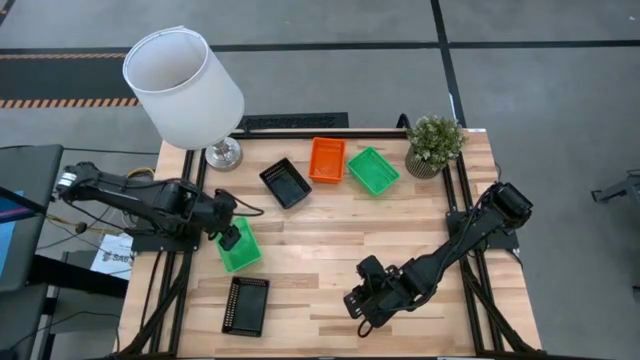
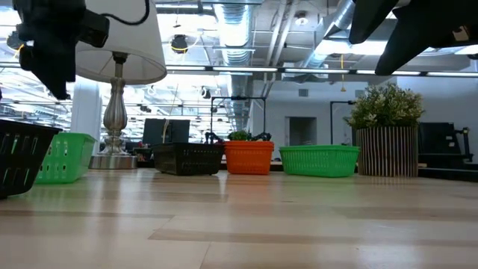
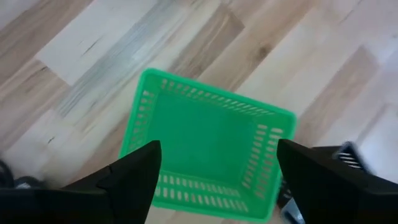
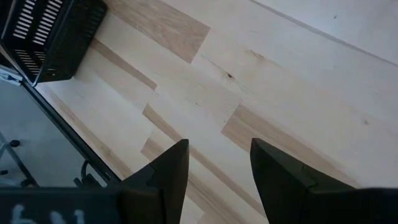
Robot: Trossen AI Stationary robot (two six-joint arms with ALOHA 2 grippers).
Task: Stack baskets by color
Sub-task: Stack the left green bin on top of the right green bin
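The near green basket (image 1: 241,253) is upright and its rim is clear of neighbours. My left gripper should keep moving its open fingers down until they are on both sides of that rim (image 3: 133,116), and then close.
A bright green basket (image 1: 241,252) (image 3: 205,155) rests on its bottom on the table at the left. My left gripper (image 1: 232,238) (image 3: 217,149) hangs open above it, clear of it. A black basket (image 1: 246,305) (image 4: 50,37) lies near the front edge. At the far side a black basket (image 1: 285,183), an orange basket (image 1: 327,160) and a green basket (image 1: 372,170) stand in a row. My right gripper (image 1: 355,305) (image 4: 219,146) is open over bare wood, to the right of the near black basket.
A white lamp (image 1: 185,85) stands at the far left corner and a small potted plant (image 1: 435,145) at the far right corner. Bare wood lies in the table's middle (image 1: 330,240) and along the right side.
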